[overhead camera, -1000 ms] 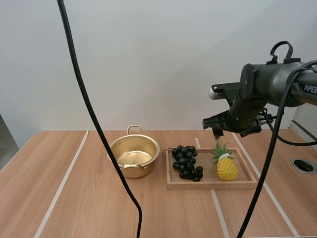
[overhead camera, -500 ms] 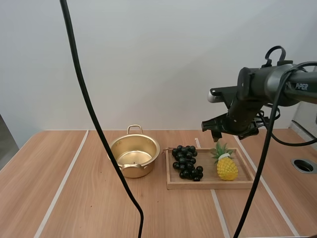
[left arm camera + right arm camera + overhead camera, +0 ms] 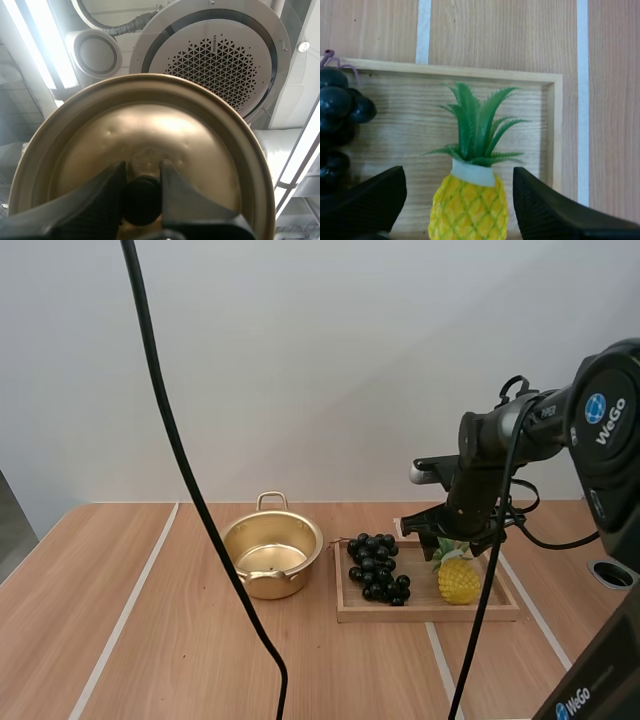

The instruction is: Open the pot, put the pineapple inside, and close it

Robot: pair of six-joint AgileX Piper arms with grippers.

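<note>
My gripper will lower the pineapple [image 3: 459, 581], and the whole fruit will lie inside, top included, because the gold pot's opening [image 3: 272, 543] is wider than the pineapple is long.
The gold pot [image 3: 272, 555] stands open, left of the wooden tray [image 3: 428, 612]. In that tray a yellow pineapple [image 3: 459, 581] with a green crown lies at the right end. My right gripper [image 3: 441, 546] hangs low over its crown. In the right wrist view the right gripper [image 3: 460, 200] is open, and its fingers [image 3: 367, 200] stand apart on either side of the pineapple [image 3: 469, 205]. My left gripper [image 3: 142, 172] is shut on the black knob [image 3: 142, 201] of the gold lid [image 3: 150, 125], which it holds up in the air.
A bunch of dark grapes [image 3: 377, 567] fills the tray's left half, close beside the pineapple; the grapes [image 3: 337, 107] lie next to my left-hand finger. A round hole [image 3: 613, 574] sits in the table at far right. Bare wood lies in front of the pot.
My right arm has come down and slightly left, from well above the tray to just over the pineapple's crown. Pot, tray and fruit have not moved.
</note>
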